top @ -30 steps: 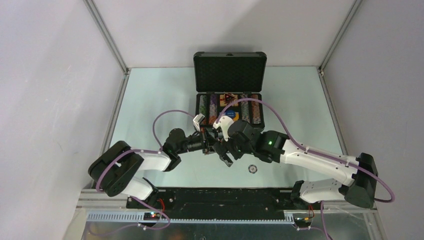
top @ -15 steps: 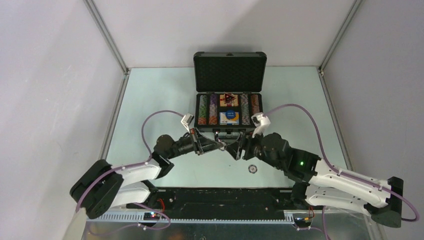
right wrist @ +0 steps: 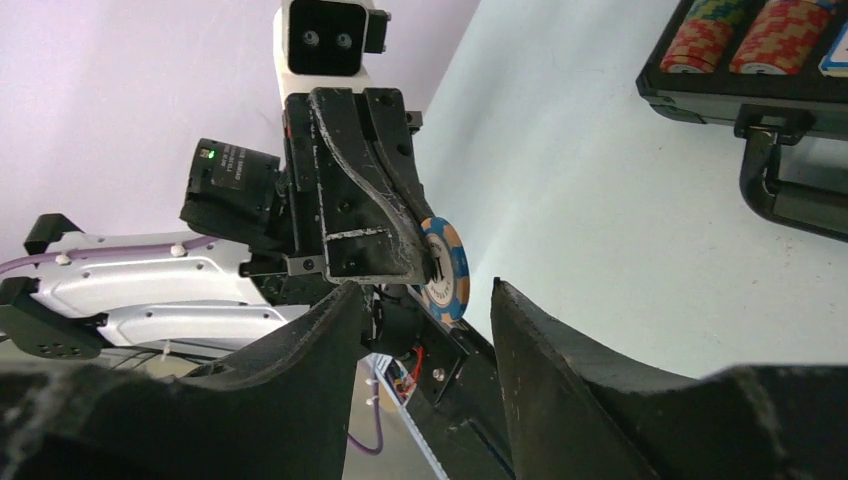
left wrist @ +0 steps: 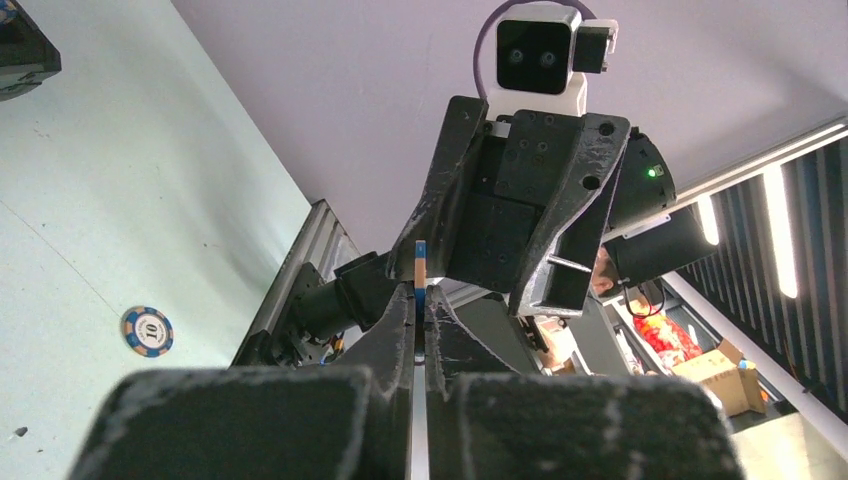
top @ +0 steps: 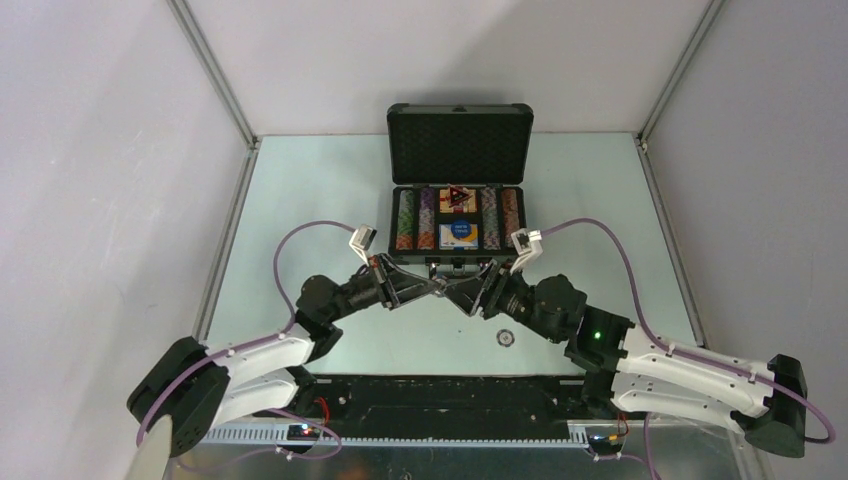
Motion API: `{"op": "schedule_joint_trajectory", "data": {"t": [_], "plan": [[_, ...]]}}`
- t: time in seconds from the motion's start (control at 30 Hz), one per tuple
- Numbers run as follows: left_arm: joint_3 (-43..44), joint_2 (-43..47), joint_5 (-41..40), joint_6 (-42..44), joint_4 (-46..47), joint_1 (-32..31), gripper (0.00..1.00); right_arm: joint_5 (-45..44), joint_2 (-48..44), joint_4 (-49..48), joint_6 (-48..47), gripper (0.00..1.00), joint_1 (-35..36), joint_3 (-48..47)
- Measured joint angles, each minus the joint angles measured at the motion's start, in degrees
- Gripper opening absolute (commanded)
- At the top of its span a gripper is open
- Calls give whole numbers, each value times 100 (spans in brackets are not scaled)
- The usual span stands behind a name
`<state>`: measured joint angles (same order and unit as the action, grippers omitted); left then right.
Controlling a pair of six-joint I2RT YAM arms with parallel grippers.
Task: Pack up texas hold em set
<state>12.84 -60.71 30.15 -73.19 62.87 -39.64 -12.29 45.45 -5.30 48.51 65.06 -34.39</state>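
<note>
The chip [right wrist: 450, 272] is in my left gripper, but the chip's row in the briefcase [top: 511, 215] is on my right gripper's side. Next, my right gripper takes the chip from my left gripper.
The dark grey briefcase [top: 458, 140] lies open at the back, with rows of striped chips [top: 405, 220], a blue and white piece [top: 461, 234] and a dark triangular marker [top: 458, 196] inside. My left gripper [top: 432, 288] is shut on one blue and orange chip, seen edge-on in the left wrist view [left wrist: 421, 268] and face-on in the right wrist view [right wrist: 446, 268]. My right gripper [top: 463, 297] is open and faces the left one tip to tip, its fingers [right wrist: 535, 335] on either side of the chip but apart from it. Another chip [top: 507, 338] lies on the table.
The briefcase's black handle [right wrist: 790, 195] sticks out toward the grippers. The loose chip also shows in the left wrist view [left wrist: 147, 331]. Metal rails [top: 215, 90] and grey walls close in the teal table [top: 300, 200] on three sides.
The right arm has swung out to the right and turned its gripper to face the left one. The left arm has drawn back to the left, still holding the chip.
</note>
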Motion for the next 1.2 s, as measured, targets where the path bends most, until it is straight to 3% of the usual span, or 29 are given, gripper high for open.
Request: {"op": "schedule_joint_trajectory", "data": {"t": [0.37,0.5,0.53,0.6,0.67,0.77,0.9,1.03,1.2], "plan": [[0,153,0,-42,0,0,0,125,136,-348,116,37,0,48],[0,153,0,-48,2,0,0,142,170,-361,142,19,-2,55],[0,157,0,-55,4,0,0,138,181,-361,136,6,-2,57],[0,173,0,-63,9,0,6,114,199,-350,133,0,-4,70],[-20,190,-9,-81,11,4,17,116,201,-365,192,0,-9,79],[-74,188,-24,-85,0,0,56,149,201,-382,205,0,-2,79],[-85,190,-39,-127,-9,2,94,129,173,-282,133,0,-31,79],[-85,190,7,-120,-37,94,99,-22,-146,131,-179,0,-258,81],[-83,282,238,133,-409,597,100,-378,-645,1021,-1414,0,-1010,-57]]}}
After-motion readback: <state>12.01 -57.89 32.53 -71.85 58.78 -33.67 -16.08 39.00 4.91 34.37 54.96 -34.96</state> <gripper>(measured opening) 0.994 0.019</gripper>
